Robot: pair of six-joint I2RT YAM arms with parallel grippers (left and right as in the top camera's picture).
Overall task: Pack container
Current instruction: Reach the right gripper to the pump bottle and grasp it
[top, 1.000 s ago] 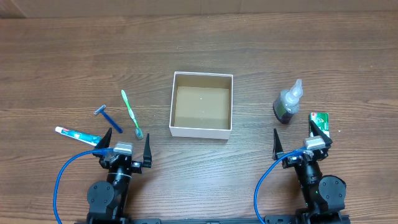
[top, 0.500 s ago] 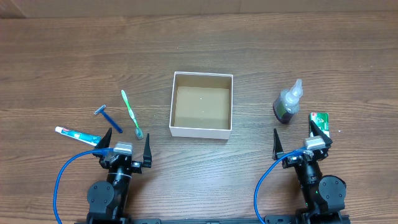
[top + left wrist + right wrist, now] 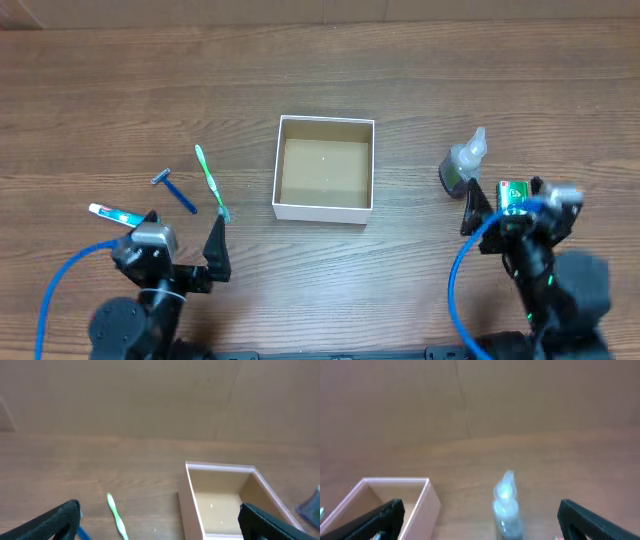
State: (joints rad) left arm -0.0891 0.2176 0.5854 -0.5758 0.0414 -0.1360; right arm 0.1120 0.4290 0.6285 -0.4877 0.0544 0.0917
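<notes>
I expect the bottle's top (image 3: 478, 143) to stick out above the container's rim when I lower the clear bottle in, because the container's sides (image 3: 321, 214) are low beside the bottle.
The container (image 3: 322, 211), a white-walled square box with a brown inside, stands open and empty at the table's middle. It also shows in the left wrist view (image 3: 220, 466) and the right wrist view (image 3: 433, 502). A green toothbrush (image 3: 210, 182), a blue razor (image 3: 173, 190) and a toothpaste tube (image 3: 110, 212) lie to its left. A clear bottle of dark liquid (image 3: 462, 166) and a green packet (image 3: 514, 193) are to its right. My left gripper (image 3: 183, 240) is open and empty near the toothbrush (image 3: 116, 515). My right gripper (image 3: 505, 205) is open over the packet, with the bottle (image 3: 506, 505) ahead of it.
The wooden table (image 3: 320, 70) runs to a pale wall at the back. Blue cables (image 3: 60, 290) loop from both arms at the front edge.
Both arms have risen at the front edge. The left one went left near the tube, the right one over the green packet. Both grippers stay open.
</notes>
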